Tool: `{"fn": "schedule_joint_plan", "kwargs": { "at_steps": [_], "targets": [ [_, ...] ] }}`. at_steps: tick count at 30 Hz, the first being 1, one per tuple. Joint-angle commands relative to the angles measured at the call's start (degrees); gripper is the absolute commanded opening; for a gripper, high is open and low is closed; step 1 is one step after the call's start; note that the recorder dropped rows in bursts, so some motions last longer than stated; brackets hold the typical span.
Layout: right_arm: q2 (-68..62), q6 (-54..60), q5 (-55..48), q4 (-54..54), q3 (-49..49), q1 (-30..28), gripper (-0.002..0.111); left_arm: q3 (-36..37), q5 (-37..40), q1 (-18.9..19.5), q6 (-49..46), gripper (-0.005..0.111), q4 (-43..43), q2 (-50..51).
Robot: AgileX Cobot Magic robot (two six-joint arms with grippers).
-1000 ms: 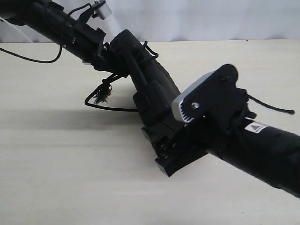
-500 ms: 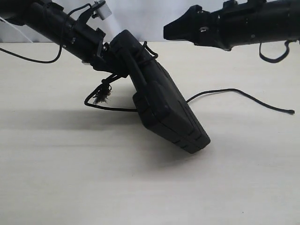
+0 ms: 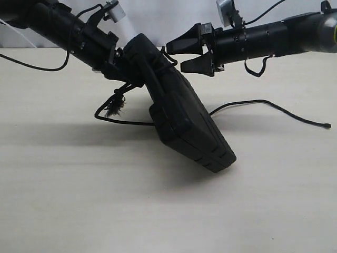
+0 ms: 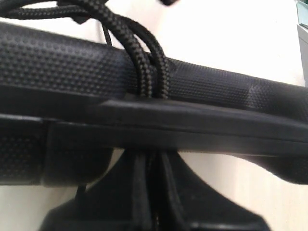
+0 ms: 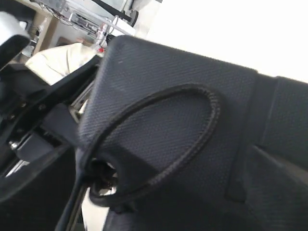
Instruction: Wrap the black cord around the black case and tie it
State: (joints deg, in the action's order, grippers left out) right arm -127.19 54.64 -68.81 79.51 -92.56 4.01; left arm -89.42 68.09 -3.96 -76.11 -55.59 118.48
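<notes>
The black case's handle end hangs at the robot's left gripper, so the robot should first lay the case flat and then have its left gripper take only the strands of cord.
The black case stands tilted, its lower corner on the table and its top end raised. My left gripper is at that top end, shut on strands of the black cord that cross the case's edge; the fingers press up against the case. A cord loop lies on the case's top corner. The frayed tuft hangs below my left gripper. The free end trails right across the table. My right gripper is open, just right of the case's top.
The pale table stretches in front of and around the case. Glossy arm wires hang behind my left arm. A white wall closes off the back.
My right arm has left the case's lower end and now points in from the upper right with its gripper open beside the case's top. The case and left arm have not moved.
</notes>
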Motion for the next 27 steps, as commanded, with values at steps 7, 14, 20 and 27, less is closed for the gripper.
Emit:
{"fn": "schedule_joint_plan", "kwargs": {
  "at_steps": [7,14,20,27],
  "targets": [
    [-2.4,-0.1,-1.2,3.3,-0.7,0.8,0.055,-0.2,0.4,0.2,-0.1,0.000,-1.7,-0.2],
    [-2.4,-0.1,-1.2,4.9,-0.7,1.5,0.009,-0.2,0.4,0.2,-0.1,0.000,-1.7,-0.2],
    [-0.8,-0.2,-1.2,5.3,-0.7,1.3,0.004,-0.2,-2.3,0.2,-0.1,0.009,-1.7,-0.2],
    [3.4,-0.2,-1.2,3.9,-0.7,1.3,0.004,-1.7,-3.0,0.2,2.8,0.053,11.1,-2.8]
  ]
}}
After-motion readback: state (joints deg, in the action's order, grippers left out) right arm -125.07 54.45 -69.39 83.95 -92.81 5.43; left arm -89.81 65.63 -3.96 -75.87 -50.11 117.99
